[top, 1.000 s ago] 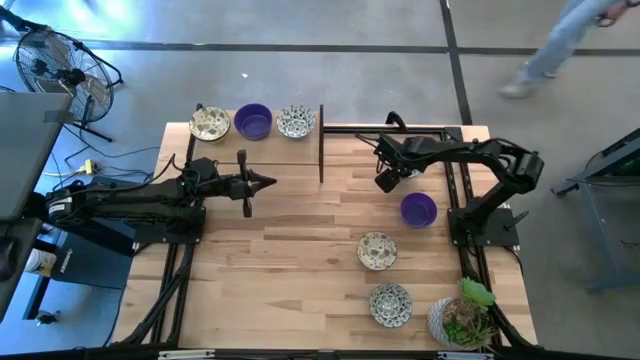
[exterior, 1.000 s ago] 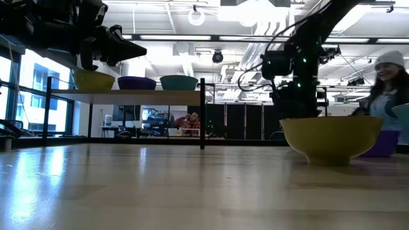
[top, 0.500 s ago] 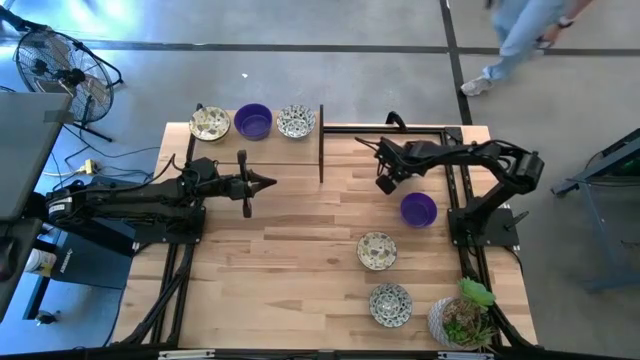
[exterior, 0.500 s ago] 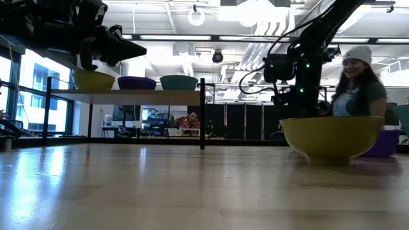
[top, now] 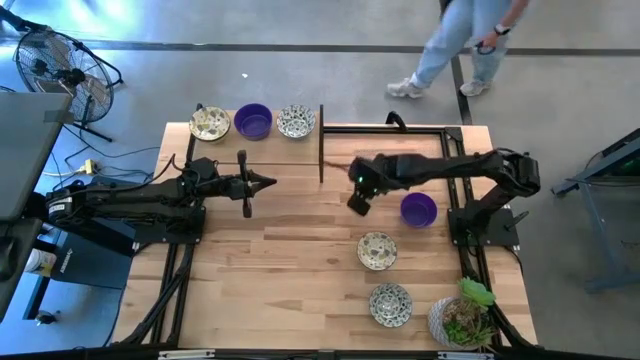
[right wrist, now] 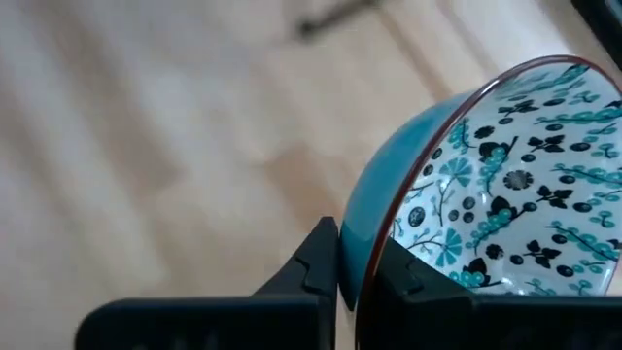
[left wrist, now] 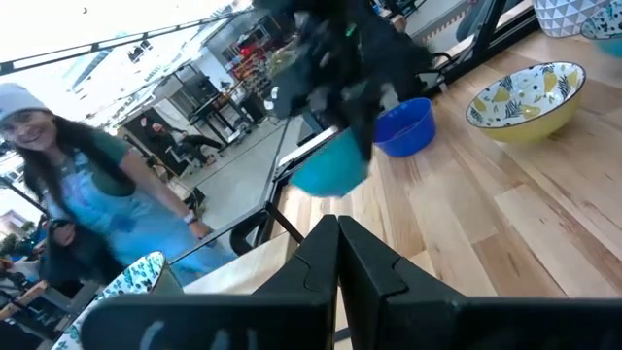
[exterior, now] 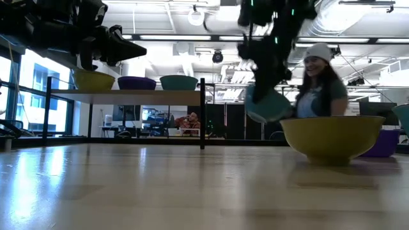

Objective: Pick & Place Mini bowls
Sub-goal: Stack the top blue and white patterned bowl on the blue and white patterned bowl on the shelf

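Note:
My fingers are above the teal bowl's base (exterior: 257,117), and the table's middle (top: 302,218) is clear. My right gripper keeps lowering the bowl there and lets go once it rests.
My right gripper (top: 357,203) hangs over the table's middle, shut on a teal mini bowl (exterior: 267,105) with a white flowered inside (right wrist: 505,185). A purple mini bowl (top: 418,209) and two patterned ones (top: 377,250) (top: 390,303) rest on their bases on the table's right half. Three more stand on a shelf (top: 253,122) at the far left. My left gripper (top: 270,182) is shut with nothing in it, raised over the table's left half, and its wrist view shows the teal bowl (left wrist: 330,167) farther off. My right gripper holds the teal bowl by its rim (right wrist: 381,238). One finger (right wrist: 316,262) lies on the outer wall and the other (right wrist: 408,280) on the inside. The bowl is lifted clear of the table and tilted, its base (exterior: 262,115) lower than the fingers.
A black upright post (top: 321,140) stands at the shelf's right end, with a black frame along the far right edge. A white pot with a green plant (top: 462,318) sits at the near right corner. A person (top: 460,45) walks past beyond the far edge.
My right gripper has gone toward the table's left edge and up with the teal bowl. The bowl now hangs tilted, clear of the table. The person beyond the far edge has walked leftward.

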